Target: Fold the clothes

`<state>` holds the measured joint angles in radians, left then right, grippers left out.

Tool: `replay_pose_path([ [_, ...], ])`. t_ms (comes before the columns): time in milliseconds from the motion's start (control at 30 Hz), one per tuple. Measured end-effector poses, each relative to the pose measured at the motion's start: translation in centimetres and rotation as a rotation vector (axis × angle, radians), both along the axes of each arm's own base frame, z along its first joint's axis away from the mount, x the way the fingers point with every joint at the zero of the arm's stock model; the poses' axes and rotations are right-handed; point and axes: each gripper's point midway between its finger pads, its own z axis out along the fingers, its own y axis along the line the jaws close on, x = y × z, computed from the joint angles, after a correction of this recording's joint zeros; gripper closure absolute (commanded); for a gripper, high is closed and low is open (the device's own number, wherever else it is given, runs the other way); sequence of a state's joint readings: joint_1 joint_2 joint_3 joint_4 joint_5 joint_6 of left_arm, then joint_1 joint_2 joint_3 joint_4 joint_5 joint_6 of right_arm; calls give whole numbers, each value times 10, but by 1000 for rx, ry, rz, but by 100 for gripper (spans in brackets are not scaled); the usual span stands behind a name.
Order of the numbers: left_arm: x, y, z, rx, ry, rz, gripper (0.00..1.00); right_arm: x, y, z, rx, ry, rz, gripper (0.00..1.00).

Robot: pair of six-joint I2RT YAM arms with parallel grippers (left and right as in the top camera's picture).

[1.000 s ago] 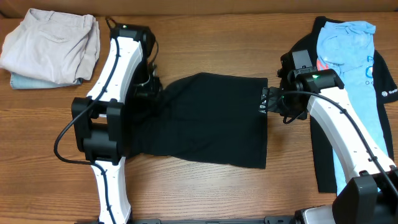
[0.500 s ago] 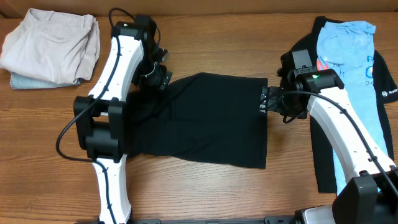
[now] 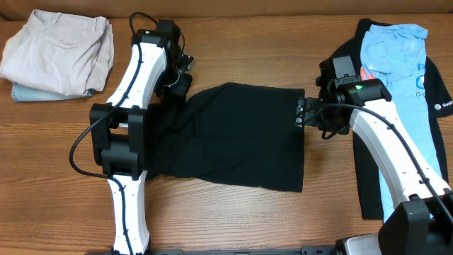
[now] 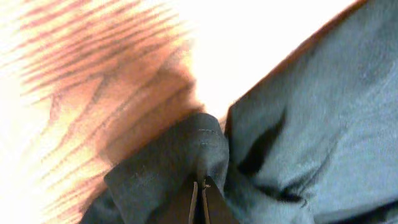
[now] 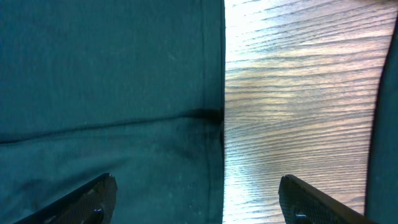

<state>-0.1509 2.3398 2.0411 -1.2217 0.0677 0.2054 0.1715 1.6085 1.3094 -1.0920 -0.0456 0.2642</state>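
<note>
The robot's left gripper has hold of only one end (image 3: 182, 88) of the black T-shirt's back edge, so its right gripper should pinch the T-shirt's loose back corner (image 3: 302, 90) before the fold.
The black T-shirt (image 3: 233, 134) lies spread on the wooden table (image 3: 233, 42), roughly in the middle. My left gripper (image 3: 181, 79) is at the shirt's upper left corner. In the left wrist view its fingers (image 4: 200, 198) are pressed together, with a fold of the dark cloth (image 4: 202, 143) bunched up at their tips. My right gripper (image 3: 303, 113) hovers over the shirt's right edge. It stands open, one finger over the cloth (image 5: 112, 81) and the other over bare wood, and nothing is held between them (image 5: 202, 199).
A light blue printed tee (image 3: 393, 49) lies on a black shirt with a white sleeve logo (image 3: 442, 106) at the right edge. A beige folded garment (image 3: 60, 49) sits on a pale blue one (image 3: 28, 92) at the back left.
My left gripper has moved up and right from over the shirt's left side to its upper corner and has shut. The right arm has not moved.
</note>
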Motion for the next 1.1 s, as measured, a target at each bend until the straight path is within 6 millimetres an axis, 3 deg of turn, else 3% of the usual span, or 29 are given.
replay_pose_path([
  [100,1,1,3,9,-5,7,96,2,0,0,2,-8,0,13],
  [200,12,5,18,33,-44,30,96,11,2,3,8,-45,0,12],
  [300,30,7,51,41,-125,52,96,23,4,7,15,-97,3,12],
  [500,70,4,138,4,-373,125,96,62,9,19,30,-256,10,9],
  [600,78,4,162,-14,-446,150,96,79,6,11,-4,-295,10,9],
  [767,82,7,167,-7,-470,184,96,100,-1,-22,-69,-288,7,14],
  [900,85,22,169,34,-485,277,96,116,-6,-51,-106,-280,-2,20],
  [1100,87,49,170,71,-495,375,96,131,-15,-73,-125,-291,-23,34],
])
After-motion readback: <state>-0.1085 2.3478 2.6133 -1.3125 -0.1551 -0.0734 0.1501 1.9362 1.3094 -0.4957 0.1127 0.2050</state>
